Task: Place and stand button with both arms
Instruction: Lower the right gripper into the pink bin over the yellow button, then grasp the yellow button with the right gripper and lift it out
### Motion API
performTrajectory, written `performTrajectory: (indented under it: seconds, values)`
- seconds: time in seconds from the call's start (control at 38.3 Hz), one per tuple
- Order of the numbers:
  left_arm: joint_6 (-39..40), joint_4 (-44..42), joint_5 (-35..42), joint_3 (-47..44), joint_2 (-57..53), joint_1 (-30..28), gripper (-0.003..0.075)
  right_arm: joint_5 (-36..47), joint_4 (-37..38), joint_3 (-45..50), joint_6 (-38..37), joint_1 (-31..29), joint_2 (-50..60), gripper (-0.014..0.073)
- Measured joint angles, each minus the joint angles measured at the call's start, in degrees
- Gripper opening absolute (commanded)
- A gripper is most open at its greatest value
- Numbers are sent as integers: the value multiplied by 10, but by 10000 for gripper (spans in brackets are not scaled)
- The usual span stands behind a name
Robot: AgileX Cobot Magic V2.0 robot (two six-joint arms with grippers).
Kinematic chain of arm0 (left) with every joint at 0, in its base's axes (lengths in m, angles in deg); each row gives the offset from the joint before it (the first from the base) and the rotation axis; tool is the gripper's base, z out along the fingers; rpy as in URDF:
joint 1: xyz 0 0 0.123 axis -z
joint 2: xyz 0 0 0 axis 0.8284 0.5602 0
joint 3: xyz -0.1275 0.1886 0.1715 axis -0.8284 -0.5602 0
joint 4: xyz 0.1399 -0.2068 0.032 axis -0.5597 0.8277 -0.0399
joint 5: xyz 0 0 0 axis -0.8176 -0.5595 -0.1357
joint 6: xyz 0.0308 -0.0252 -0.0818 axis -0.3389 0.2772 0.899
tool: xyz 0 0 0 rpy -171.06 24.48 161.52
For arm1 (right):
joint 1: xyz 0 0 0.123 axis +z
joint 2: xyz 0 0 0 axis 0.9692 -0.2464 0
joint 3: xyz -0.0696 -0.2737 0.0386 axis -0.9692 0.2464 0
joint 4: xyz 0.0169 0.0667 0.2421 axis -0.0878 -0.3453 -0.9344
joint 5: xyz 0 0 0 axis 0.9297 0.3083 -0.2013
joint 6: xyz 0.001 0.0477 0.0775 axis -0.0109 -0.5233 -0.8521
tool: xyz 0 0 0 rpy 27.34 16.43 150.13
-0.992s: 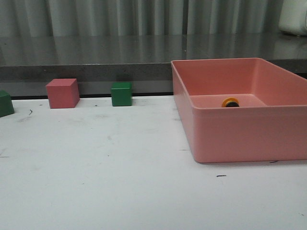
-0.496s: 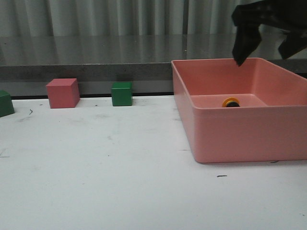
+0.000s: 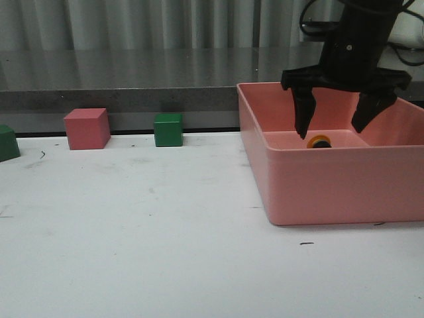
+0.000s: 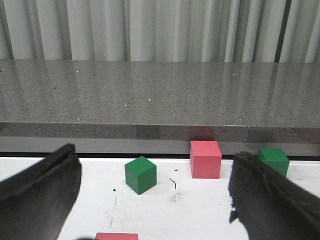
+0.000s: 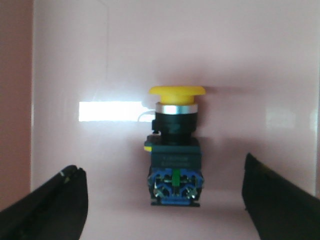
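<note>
The button (image 3: 319, 142) is on its side inside the pink bin, away from my left gripper. My right gripper should therefore first put it on the clear white table (image 3: 126, 205).
The button (image 5: 174, 152) lies on its side on the floor of the pink bin (image 3: 331, 189). It has a yellow cap, a black collar and a black base with blue contacts. In the front view its yellow cap (image 3: 319, 141) and part of its black body show over the bin's front wall. My right gripper (image 3: 334, 129) hangs open inside the bin, straight above the button, with one finger on each side of it and not touching it (image 5: 165, 200). My left gripper (image 4: 155, 200) is open and empty, high over the white table. It does not show in the front view.
A pink cube (image 3: 86, 128) and a green cube (image 3: 168, 130) stand at the table's back edge, another green cube (image 3: 8, 143) at the far left. The left wrist view shows a green cube (image 4: 140, 174), a pink cube (image 4: 205, 159) and a grey ledge behind.
My right arm has come down from the upper right into the bin, and its open fingers now hang over the button. The button and cubes have not moved.
</note>
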Motion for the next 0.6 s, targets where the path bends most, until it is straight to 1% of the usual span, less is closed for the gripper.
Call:
performTrajectory:
  seconds: [0.16,0.31,0.37,0.42,0.47,0.52,0.6]
  values:
    - [0,0,0,0,0,0,575,-13,-3,-33,-6,-11,-50,641]
    - [0,0,0,0,0,0,575,-12,-14,-37,-7,-17,-78,640]
    - [0,0,0,0,0,0,575,-11,-18,-37,-7,-18,-83,622]
    - [0,0,0,0,0,0,575,-10,-18,-37,-7,-18,-87,582]
    - [0,0,0,0,0,0,575,-10,-18,-38,-7,-18,-88,513]
    - [0,0,0,0,0,0,575,-9,-18,-39,-7,-18,-88,406]
    - [0,0,0,0,0,0,575,-7,-18,-39,-7,-18,-88,293]
